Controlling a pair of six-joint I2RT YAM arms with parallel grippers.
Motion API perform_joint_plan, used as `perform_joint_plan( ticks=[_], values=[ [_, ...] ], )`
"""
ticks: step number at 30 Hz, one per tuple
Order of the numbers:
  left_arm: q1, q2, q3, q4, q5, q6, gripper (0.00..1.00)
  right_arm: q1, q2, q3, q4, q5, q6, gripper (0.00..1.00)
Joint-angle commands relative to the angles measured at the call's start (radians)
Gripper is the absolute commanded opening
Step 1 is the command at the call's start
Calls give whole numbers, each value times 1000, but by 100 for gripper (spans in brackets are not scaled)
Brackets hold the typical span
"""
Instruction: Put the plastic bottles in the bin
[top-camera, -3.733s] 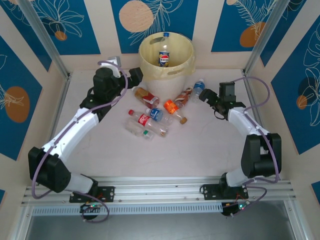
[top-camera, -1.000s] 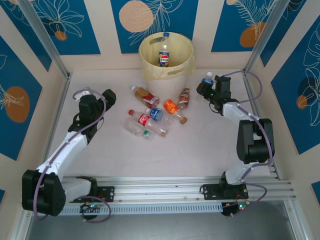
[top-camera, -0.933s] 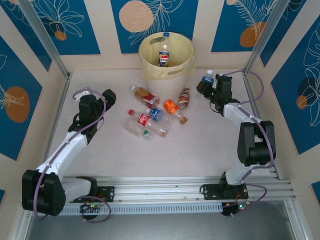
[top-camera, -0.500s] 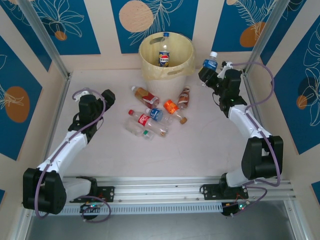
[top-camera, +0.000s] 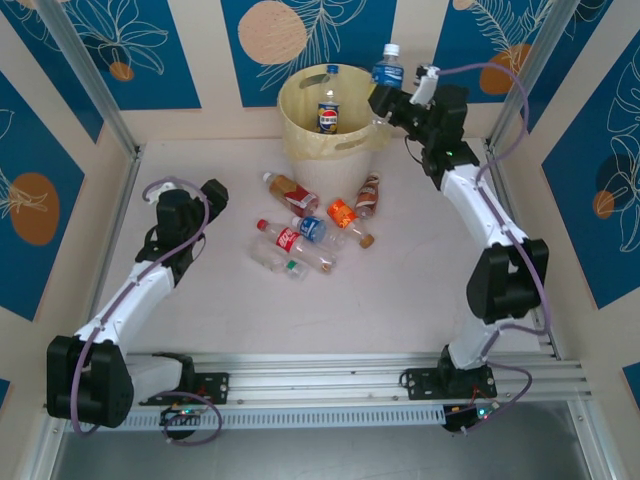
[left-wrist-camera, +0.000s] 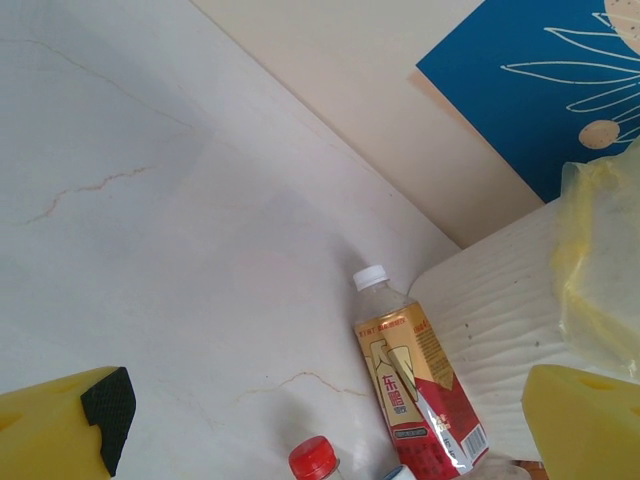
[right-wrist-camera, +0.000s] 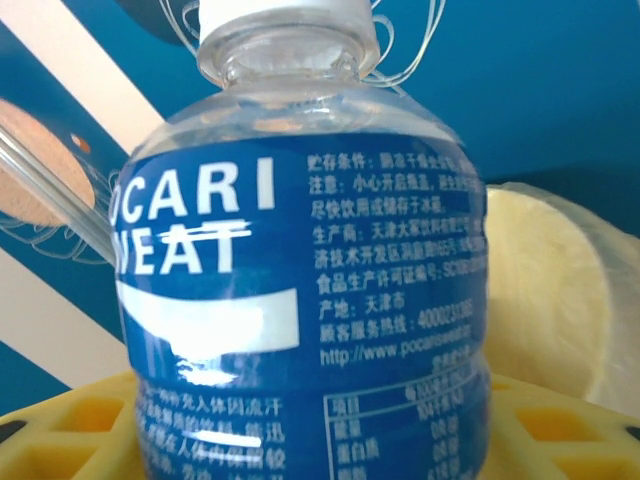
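Observation:
I should keep moving my right gripper inward and let go of the blue-labelled bottle (top-camera: 388, 72) over the free space (top-camera: 355, 108) beside the blue-capped bottle, as it is upright above the bin's rim.
The bin (top-camera: 340, 152), a pale yellow bucket, stands at the back centre with one bottle (top-camera: 328, 112) upright inside. My right gripper (top-camera: 386, 98) is shut on a blue-labelled, white-capped plastic bottle (top-camera: 388, 66), holding it upright above the bin's right rim. In the right wrist view that bottle (right-wrist-camera: 300, 300) fills the space between my yellow fingers (right-wrist-camera: 560, 425), with the bin (right-wrist-camera: 550, 280) behind. Several plastic bottles (top-camera: 300, 232) lie on the table before the bin. My left gripper (top-camera: 215, 192) is open, left of them. Ahead of it lie a gold-and-red bottle (left-wrist-camera: 415, 385) and a red cap (left-wrist-camera: 312, 458).
Side walls and metal posts (top-camera: 100, 110) close in the table on both sides. A bottle with a brown label (top-camera: 369, 193) lies closest to the right arm's path. The bin wall (left-wrist-camera: 500, 300) shows at the right of the left wrist view.
My right arm has lifted the blue-labelled bottle from beside the bin's right side up and leftward to its rim. The left arm has moved down and leftward, open.

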Motion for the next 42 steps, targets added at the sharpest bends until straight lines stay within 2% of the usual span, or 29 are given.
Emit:
perform_joint_plan(
  ticks=[1,5,7,8,12,18,26,28,42],
  values=[
    [21,-20,-15,-13,3,-2,100,30,87,144,-111,-40,-79,31],
    [28,-29,-26,-18,2,-2,100,54,189,294,-191,-12,-140,33],
    [31,-32,-31,-18,2,-3,100,69,231,368,-259,59,-178,34],
    [34,-34,-33,-18,2,-5,100,82,258,413,-321,139,-201,36],
    [40,-37,-42,-16,2,-6,100,119,329,528,-474,359,-255,47],
    [47,-36,-45,-15,5,-5,100,171,360,596,-536,606,-339,70],
    [50,-28,-48,-14,12,-11,100,180,322,574,-543,677,-332,89],
    [51,-27,-48,-14,11,-13,100,180,299,542,-522,666,-342,98],
    [54,2,-38,-19,34,-24,100,182,91,278,-327,554,-312,100]
  ],
)
